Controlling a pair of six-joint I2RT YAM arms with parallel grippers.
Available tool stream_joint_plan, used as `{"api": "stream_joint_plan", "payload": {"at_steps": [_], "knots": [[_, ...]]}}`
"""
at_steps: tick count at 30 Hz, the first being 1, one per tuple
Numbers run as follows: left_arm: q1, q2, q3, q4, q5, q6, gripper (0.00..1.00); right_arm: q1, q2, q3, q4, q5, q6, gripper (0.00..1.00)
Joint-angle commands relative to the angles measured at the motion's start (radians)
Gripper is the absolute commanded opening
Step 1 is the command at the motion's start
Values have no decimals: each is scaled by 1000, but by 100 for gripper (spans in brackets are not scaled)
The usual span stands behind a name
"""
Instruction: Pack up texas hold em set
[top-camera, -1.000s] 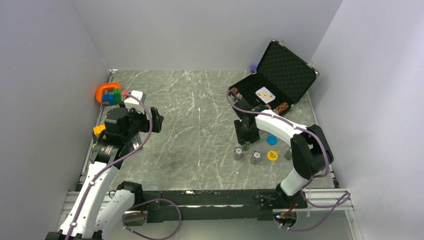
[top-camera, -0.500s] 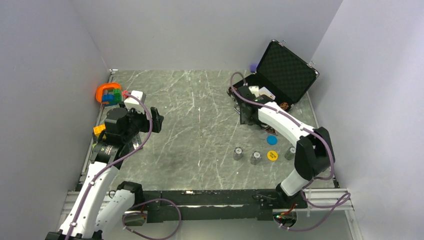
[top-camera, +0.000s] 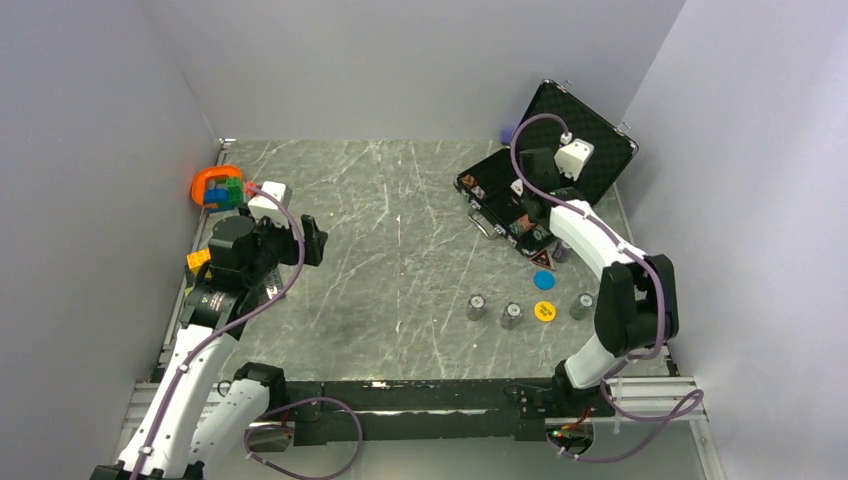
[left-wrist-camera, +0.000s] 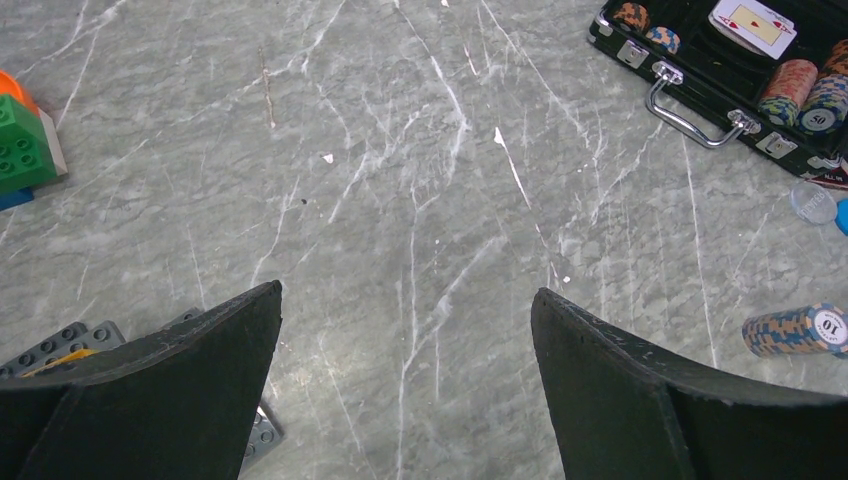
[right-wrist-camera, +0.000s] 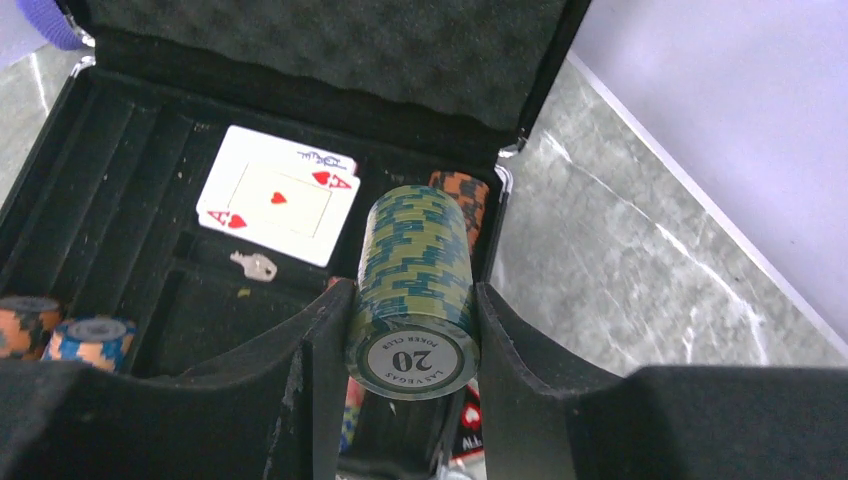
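Observation:
The green-and-yellow chip stack (right-wrist-camera: 415, 262) lies along the orange stack. My right gripper keeps moving it down until it sits in the empty slot (right-wrist-camera: 392, 180) next to the card deck.
The black briefcase (top-camera: 500, 190) lies open at the back right, its foam lid (top-camera: 580, 125) upright. My right arm's wrist (top-camera: 548, 170) hangs over it. In the right wrist view my right gripper (right-wrist-camera: 412, 320) is shut on a green-and-yellow chip stack (right-wrist-camera: 418, 270) marked 20, held above the case's right end, near an orange stack (right-wrist-camera: 462, 192). The card deck (right-wrist-camera: 278, 195) and other stacks (right-wrist-camera: 95, 340) lie inside. Four chip stacks (top-camera: 512, 316), a blue disc (top-camera: 543, 281) and a yellow disc (top-camera: 544, 311) sit on the table. My left gripper (left-wrist-camera: 408, 292) is open and empty at the left.
An orange ring with toy blocks (top-camera: 215, 187) and a yellow block (top-camera: 270, 197) sit at the far left. A grey studded plate (left-wrist-camera: 60, 345) lies under my left fingers. A purple thing (top-camera: 507, 133) sits behind the case. A small key (right-wrist-camera: 255, 265) lies in the case. Walls close three sides.
My right arm has lifted a chip stack from beside the loose stacks and carried it back over the open case. The left arm has not moved.

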Motion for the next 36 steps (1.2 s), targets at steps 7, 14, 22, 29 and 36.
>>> {"api": "stream_joint_plan", "payload": {"at_steps": [7,14,22,29,36], "knots": [[-10,-9,18,0,6,4,98,-40,183,73,294,128,-75,0],[-12,-7,19,0,6,4,98,-62,278,87,345,116,-117,0],[-16,-6,19,1,3,4,98,-76,336,48,474,77,-200,0],[-17,-5,19,1,3,6,98,-83,349,56,485,70,-222,0],[-18,-8,19,1,2,3,98,-102,391,115,365,66,-200,0]]}}
